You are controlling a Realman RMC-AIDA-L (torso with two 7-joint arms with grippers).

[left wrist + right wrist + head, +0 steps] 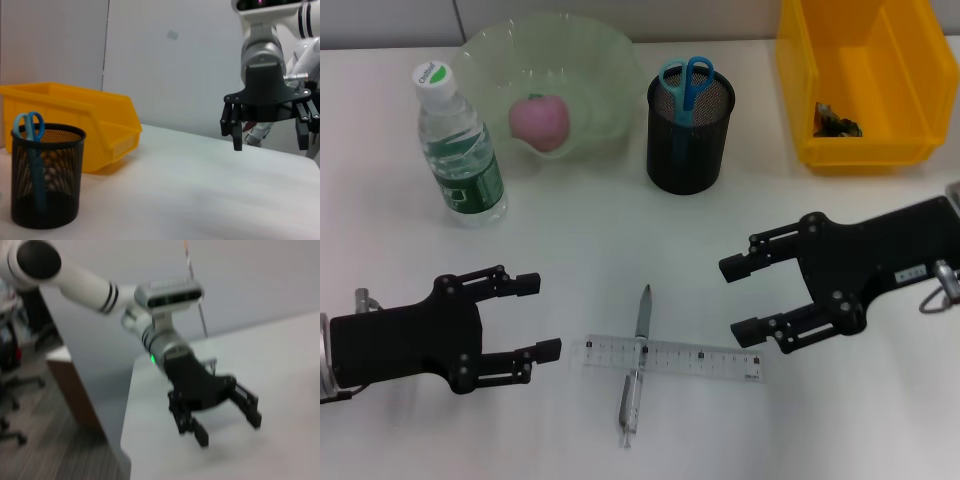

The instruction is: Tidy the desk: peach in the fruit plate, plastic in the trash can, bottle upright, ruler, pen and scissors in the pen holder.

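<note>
The ruler's narrow width [705, 359] lines up with the open fingers, so my right gripper keeps going toward the ruler [637, 353] where it crosses the pen and closes there.
A clear ruler [672, 358] lies flat at the table's front centre, and a grey pen [637, 365] crosses it. My left gripper [540, 317] hovers open just left of them, and my right gripper [734, 300] is open just right of the ruler's end. Both are empty. A pink peach [540, 122] sits in the green fruit plate [605, 60]. The bottle [460, 145] stands upright beside the plate. Blue scissors [686, 80] stand in the black mesh pen holder [690, 140]. A small dark piece of plastic [838, 122] lies in the yellow trash can [860, 150].
The left wrist view shows the pen holder [45, 175] with the scissors [29, 127], the yellow trash can [75, 120] behind it, and my right gripper [270, 145] farther off. The right wrist view shows my left gripper [229, 431] near the table's edge.
</note>
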